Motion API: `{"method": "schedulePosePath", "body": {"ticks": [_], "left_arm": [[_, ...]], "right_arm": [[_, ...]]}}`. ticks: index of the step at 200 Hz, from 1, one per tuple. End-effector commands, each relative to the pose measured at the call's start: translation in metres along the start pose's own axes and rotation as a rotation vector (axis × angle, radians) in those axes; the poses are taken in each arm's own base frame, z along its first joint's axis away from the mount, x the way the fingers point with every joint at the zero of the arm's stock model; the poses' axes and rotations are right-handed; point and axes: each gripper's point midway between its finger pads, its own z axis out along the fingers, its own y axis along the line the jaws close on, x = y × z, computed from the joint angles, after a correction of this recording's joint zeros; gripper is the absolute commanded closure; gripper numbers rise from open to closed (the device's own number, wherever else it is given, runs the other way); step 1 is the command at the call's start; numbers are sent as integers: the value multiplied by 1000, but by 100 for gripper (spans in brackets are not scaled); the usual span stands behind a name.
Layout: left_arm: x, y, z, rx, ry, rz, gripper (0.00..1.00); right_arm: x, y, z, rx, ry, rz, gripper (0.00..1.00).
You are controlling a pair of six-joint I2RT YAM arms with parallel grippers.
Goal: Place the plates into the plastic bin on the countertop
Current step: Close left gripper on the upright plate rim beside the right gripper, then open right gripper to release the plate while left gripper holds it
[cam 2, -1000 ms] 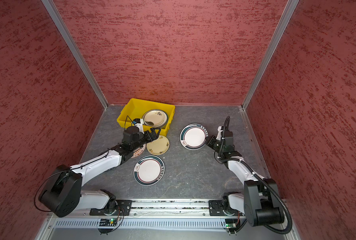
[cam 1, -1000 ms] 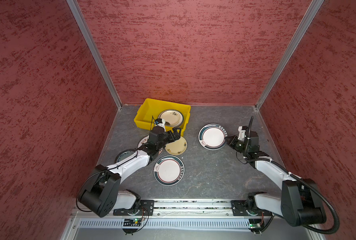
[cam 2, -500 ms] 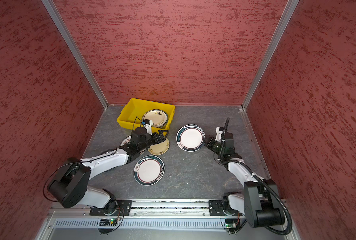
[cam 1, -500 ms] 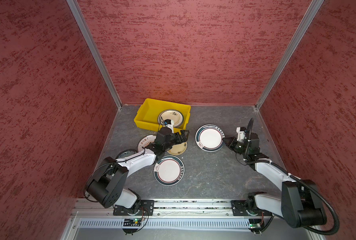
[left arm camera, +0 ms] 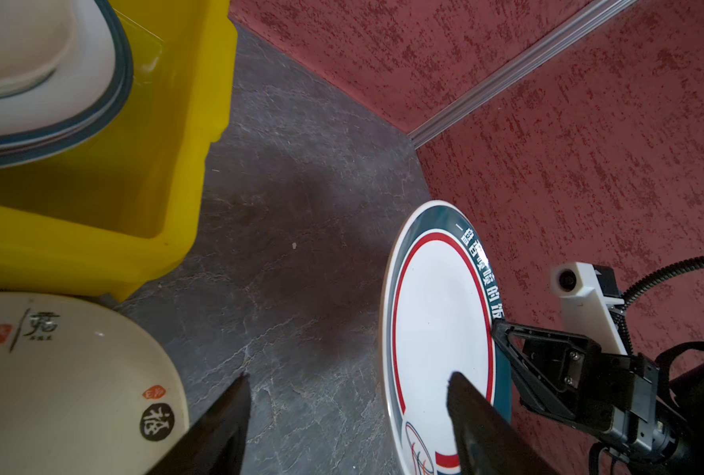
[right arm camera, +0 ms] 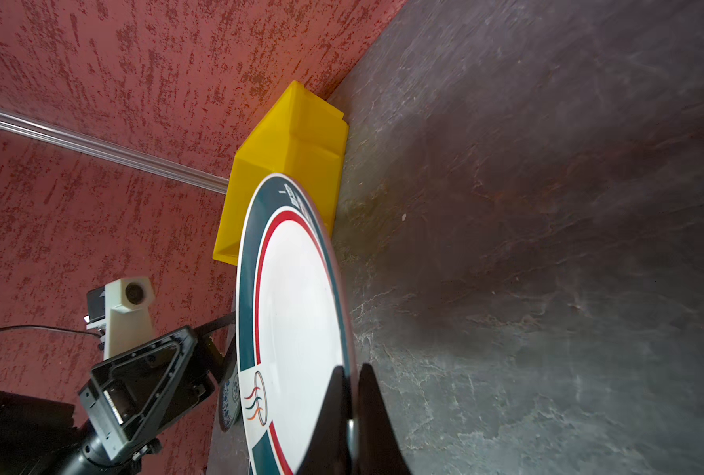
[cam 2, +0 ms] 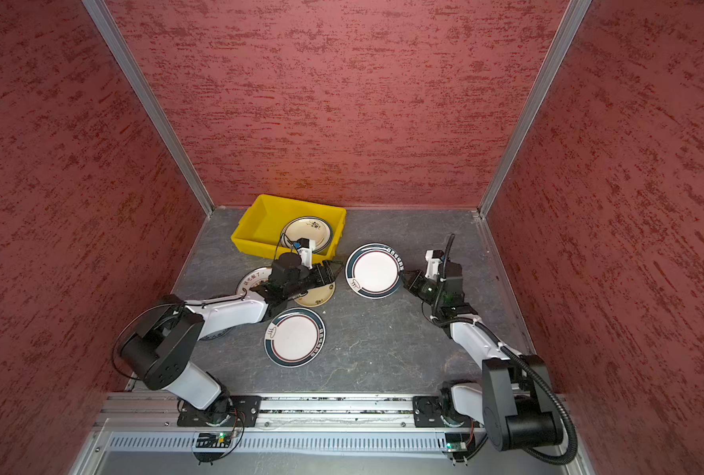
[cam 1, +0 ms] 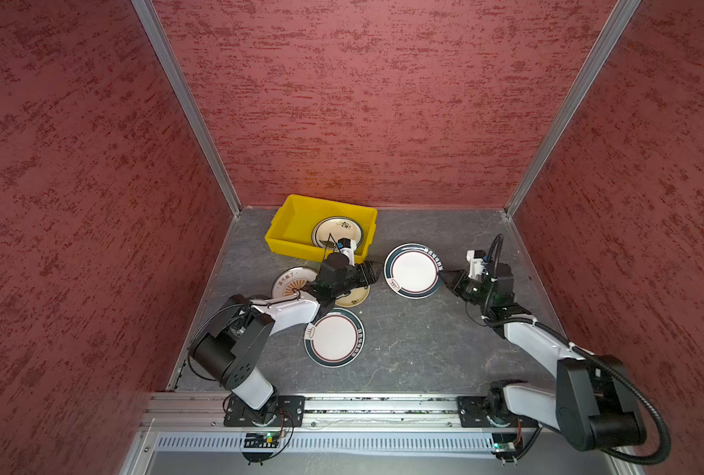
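The white plate is held by its rim (cam 1: 438, 267) in my right gripper, away from the bin, so next my left gripper grabs the plate's opposite rim (cam 1: 386, 274) and carries the plate into the bin.
My right gripper (right arm camera: 352, 370) is shut on the rim of a white plate (cam 1: 414, 271) with a dark green border and a red ring, and holds it above the countertop (cam 1: 416, 341). My left gripper (left arm camera: 348, 376) is open. The opposite rim of that plate (left arm camera: 436, 329) lies between its fingers, one finger across the white face. The yellow plastic bin (cam 1: 297, 218) stands at the back left with stacked plates (cam 1: 336, 230) inside. Under my left gripper (cam 1: 373, 271) lies a cream plate (cam 1: 354, 296).
A green-rimmed plate (cam 1: 334, 337) lies on the countertop in front of the left arm. A plate with an orange sunburst (cam 1: 290, 279) lies left of the cream one. A blue-patterned plate (cam 2: 218, 335) is mostly hidden under the left arm. Red walls enclose three sides.
My left gripper has swung right, from the bin's front wall to the held plate's rim, and its jaws have narrowed. The right gripper has brought the plate slightly leftward.
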Motion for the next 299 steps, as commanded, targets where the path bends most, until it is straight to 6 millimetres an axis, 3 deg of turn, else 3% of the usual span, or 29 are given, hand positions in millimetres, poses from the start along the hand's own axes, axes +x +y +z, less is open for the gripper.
{"method": "schedulePosePath", "body": {"ticks": [1, 59, 68, 78, 85, 137, 183, 208, 234, 299], "left_arm": [[-9, -25, 10, 109, -12, -16, 39], [3, -29, 36, 147, 64, -75, 59], [5, -28, 38, 143, 76, -81, 70], [7, -26, 41, 130, 88, -91, 89], [7, -24, 42, 122, 94, -96, 95], [8, -25, 45, 123, 104, -100, 100], [4, -28, 40, 104, 96, -67, 100], [3, -24, 37, 74, 92, -57, 100], [-2, -26, 33, 66, 74, -40, 100], [-22, -25, 15, 7, -10, 15, 100]], "right_arm": [[-8, 21, 0, -100, -19, -22, 100], [-2, 16, 7, -113, 11, -1, 100], [-1, 15, 7, -113, 12, 0, 100], [-2, 16, 7, -113, 9, -2, 100], [-2, 15, 8, -111, 10, -1, 100], [0, 11, 11, -104, 21, 3, 100], [2, 10, 11, -104, 27, -2, 35], [1, 9, 10, -93, 23, -7, 16], [1, 7, 10, -81, 19, -6, 10], [1, 2, 7, -48, 10, -11, 6]]}}
